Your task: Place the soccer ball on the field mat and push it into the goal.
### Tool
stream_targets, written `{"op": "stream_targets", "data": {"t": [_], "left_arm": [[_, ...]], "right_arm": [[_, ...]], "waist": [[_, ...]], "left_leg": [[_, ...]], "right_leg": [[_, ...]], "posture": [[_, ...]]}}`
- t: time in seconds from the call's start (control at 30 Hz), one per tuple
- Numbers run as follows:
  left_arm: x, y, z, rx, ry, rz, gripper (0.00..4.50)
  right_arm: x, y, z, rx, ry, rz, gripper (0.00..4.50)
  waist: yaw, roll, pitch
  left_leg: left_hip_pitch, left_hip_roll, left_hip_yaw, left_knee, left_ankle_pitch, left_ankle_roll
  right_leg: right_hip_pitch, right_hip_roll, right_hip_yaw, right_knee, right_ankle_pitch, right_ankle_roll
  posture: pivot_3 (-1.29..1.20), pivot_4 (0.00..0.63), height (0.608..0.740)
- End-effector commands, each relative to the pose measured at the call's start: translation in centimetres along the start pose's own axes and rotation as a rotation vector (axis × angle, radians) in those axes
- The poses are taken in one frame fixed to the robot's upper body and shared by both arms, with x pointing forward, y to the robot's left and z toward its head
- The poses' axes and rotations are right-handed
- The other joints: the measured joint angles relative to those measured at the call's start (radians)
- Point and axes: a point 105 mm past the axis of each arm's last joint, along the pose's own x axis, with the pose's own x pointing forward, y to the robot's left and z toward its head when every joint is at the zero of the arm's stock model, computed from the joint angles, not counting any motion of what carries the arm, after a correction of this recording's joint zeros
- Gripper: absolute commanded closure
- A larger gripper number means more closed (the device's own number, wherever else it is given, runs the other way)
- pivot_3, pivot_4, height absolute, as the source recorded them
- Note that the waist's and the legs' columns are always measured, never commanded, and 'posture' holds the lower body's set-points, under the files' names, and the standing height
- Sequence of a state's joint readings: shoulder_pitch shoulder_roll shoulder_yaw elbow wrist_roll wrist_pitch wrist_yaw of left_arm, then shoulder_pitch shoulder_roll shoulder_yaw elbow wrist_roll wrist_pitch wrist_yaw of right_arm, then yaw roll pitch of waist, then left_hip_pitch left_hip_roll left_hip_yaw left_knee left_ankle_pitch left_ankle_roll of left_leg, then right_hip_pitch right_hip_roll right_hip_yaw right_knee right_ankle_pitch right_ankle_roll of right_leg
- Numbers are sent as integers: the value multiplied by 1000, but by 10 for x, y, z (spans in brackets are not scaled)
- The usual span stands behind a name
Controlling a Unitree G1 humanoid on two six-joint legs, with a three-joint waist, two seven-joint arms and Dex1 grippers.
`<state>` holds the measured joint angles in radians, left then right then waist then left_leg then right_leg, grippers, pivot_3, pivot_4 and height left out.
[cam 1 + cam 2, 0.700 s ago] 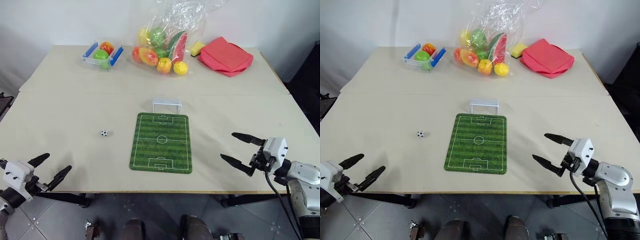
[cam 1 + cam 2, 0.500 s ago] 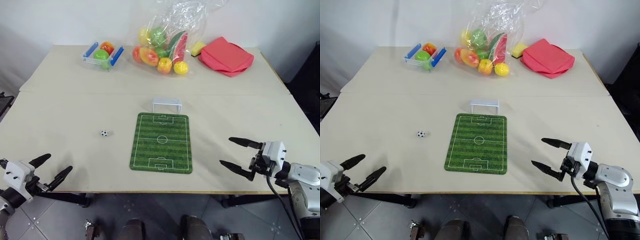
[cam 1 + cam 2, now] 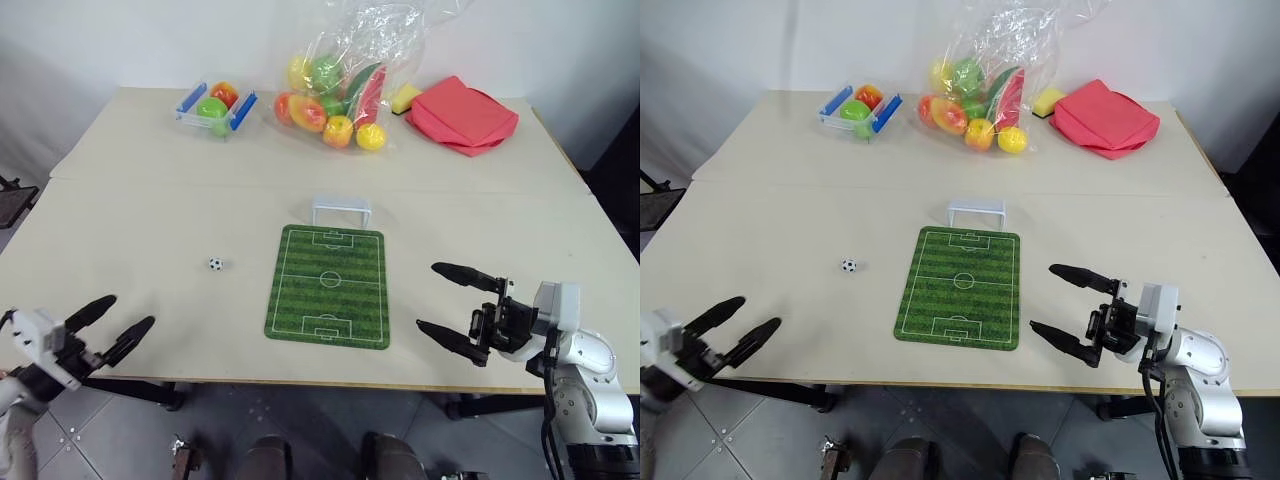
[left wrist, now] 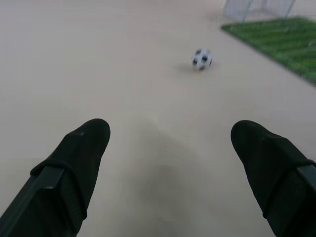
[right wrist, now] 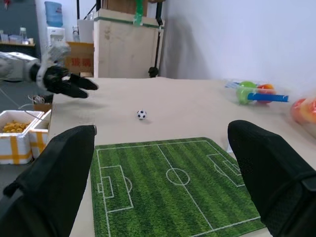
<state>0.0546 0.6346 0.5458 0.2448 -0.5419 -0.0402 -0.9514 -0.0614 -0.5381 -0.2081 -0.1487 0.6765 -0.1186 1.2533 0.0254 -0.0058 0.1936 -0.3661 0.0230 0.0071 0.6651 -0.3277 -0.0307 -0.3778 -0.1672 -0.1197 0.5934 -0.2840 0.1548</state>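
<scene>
The field mat lies flat and smooth right to its edges. The soccer ball should stay put when I set it down there.
The soccer ball, tiny and black-and-white, rests on the bare table just left of the field mat. At the mat's far end stands the white goal. My left gripper hovers open at the table's near left edge, pointing forward; the left wrist view shows the ball well ahead of the open fingers. My right gripper is open near the front edge, just right of the mat, pointing left across it. Its wrist view looks over the mat to the ball.
Along the table's far side sit a clear tray with blue handles holding fruit, a plastic bag of fruit, a yellow sponge and a folded red cloth. The table's front edge runs right below both grippers.
The whole picture has shifted a little. My right gripper has swung left, closer to the mat's right edge. The left gripper has moved a little forward; the ball, mat and goal have kept their places.
</scene>
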Motion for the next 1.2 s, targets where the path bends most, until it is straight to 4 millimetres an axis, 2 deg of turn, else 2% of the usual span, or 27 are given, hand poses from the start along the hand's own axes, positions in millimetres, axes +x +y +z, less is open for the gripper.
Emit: {"op": "stream_targets", "data": {"t": [0.03,0.13,0.17,0.23,0.37,0.6,0.73,0.83,1.0,1.13,1.2], "left_arm": [[27,-8,20,12,-74,-55,52],[68,-17,32,36,-116,-121,52],[82,-20,30,35,-100,-148,52],[99,-21,23,39,-62,-161,52],[113,-20,14,32,-23,-158,52],[118,-14,2,64,29,-127,52],[121,-14,-3,62,51,-126,878],[123,-20,-5,60,60,-165,1853],[122,-17,-8,64,92,-173,3453],[124,-23,3,71,47,-230,3453],[131,-39,28,90,-37,-348,3453]], "right_arm": [[-9,-3,4,-38,13,-29,0],[-16,4,-3,25,51,-5,0],[-17,6,-5,40,56,-5,0],[-17,7,-7,45,55,-10,0],[-19,10,-13,48,47,-30,0],[-27,12,-27,46,44,-69,0],[-35,16,-33,49,43,-84,0],[-41,17,-35,45,47,-96,0],[-47,14,-35,36,51,-101,0],[-51,11,-35,24,52,-107,0],[-57,7,-33,13,59,-114,0]], "waist": [[-2,0,0],[5,0,0],[5,0,0],[1,0,0],[-27,0,0],[-25,0,0],[-21,0,0],[-19,0,0],[-20,0,0],[-21,0,0],[-21,0,0]], "left_leg": [[0,0,0,0,0,0],[0,0,1,0,0,0],[0,0,0,1,0,0],[0,0,2,1,0,0],[4,0,6,-2,0,0],[4,0,6,-1,0,0],[4,0,6,-1,0,0],[4,0,6,-1,0,0],[6,0,7,-1,0,0],[7,0,7,-1,0,0],[7,0,7,-1,0,0]], "right_leg": [[0,0,0,0,0,0],[0,0,1,0,0,0],[0,0,0,0,0,0],[0,0,1,1,0,0],[0,1,5,1,0,0],[0,1,6,1,0,1],[0,1,6,1,0,1],[0,1,6,1,0,1],[1,1,6,2,0,1],[1,1,7,2,0,1],[1,1,7,2,0,1]], "posture": [[0,150,740],[0,150,740],[0,150,740],[0,150,740],[0,150,740],[0,150,740],[0,150,740],[0,150,740],[0,150,740],[0,150,740],[0,150,740]]}}
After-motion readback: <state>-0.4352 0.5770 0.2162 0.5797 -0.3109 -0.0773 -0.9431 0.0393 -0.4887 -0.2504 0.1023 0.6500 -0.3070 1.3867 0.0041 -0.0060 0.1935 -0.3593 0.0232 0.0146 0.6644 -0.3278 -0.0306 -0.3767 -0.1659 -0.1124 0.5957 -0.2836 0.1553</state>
